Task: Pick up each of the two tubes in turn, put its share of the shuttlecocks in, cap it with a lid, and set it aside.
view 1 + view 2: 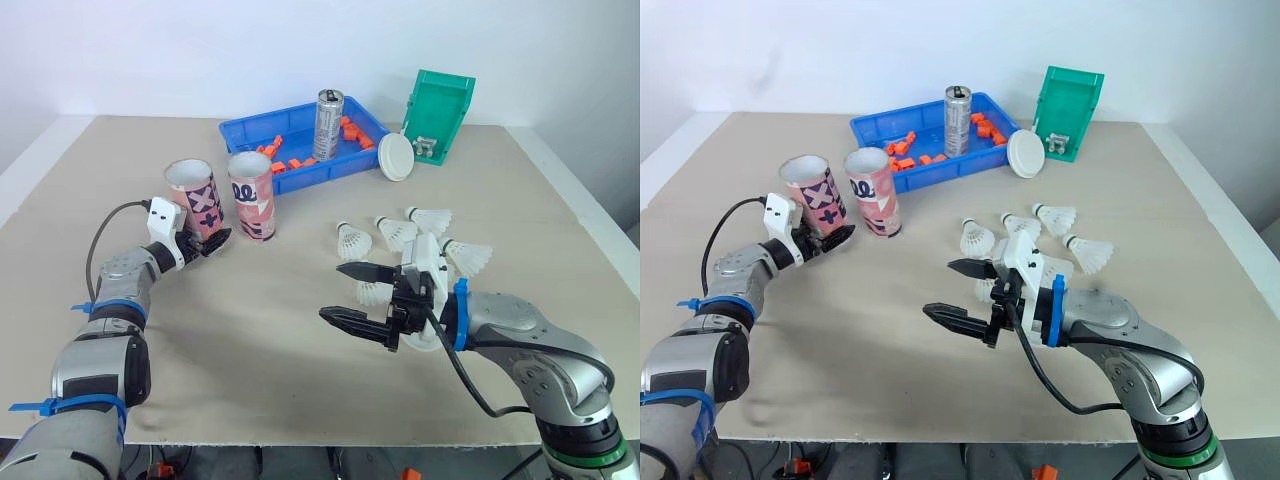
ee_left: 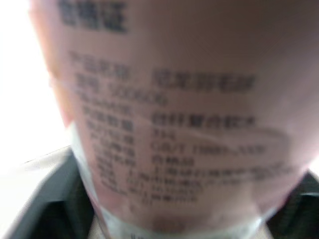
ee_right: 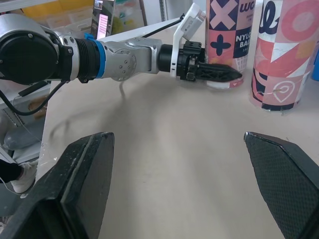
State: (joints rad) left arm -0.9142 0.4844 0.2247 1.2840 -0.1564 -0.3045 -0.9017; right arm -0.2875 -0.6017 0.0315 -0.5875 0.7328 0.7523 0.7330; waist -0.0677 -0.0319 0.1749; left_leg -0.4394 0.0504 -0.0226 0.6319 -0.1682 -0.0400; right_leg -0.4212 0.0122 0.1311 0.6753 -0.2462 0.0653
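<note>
The cross-marked tube's opening [image 1: 188,173] matches the shuttlecock's skirt [image 1: 353,242], so I expect the shuttlecock to slide fully below the tube's rim when I lower it in cork first.
Two pink patterned tubes stand open-topped at the left: the left tube [image 1: 196,196] with cross marks and the right tube [image 1: 252,194]. My left gripper [image 1: 208,242] holds the left tube's base, one finger on each side; its label [image 2: 174,124] looms close in the left wrist view. Several white shuttlecocks [image 1: 396,233] lie right of centre. My right gripper [image 1: 333,292] hovers open just left of them, with nothing between its fingers. A white lid [image 1: 395,157] leans on the blue tray.
A blue tray [image 1: 240,132] at the back holds a silver can [image 1: 328,124] and small orange pieces. A green bin [image 1: 441,112] is tipped up to its right. Bare table lies between the tubes and my right gripper.
</note>
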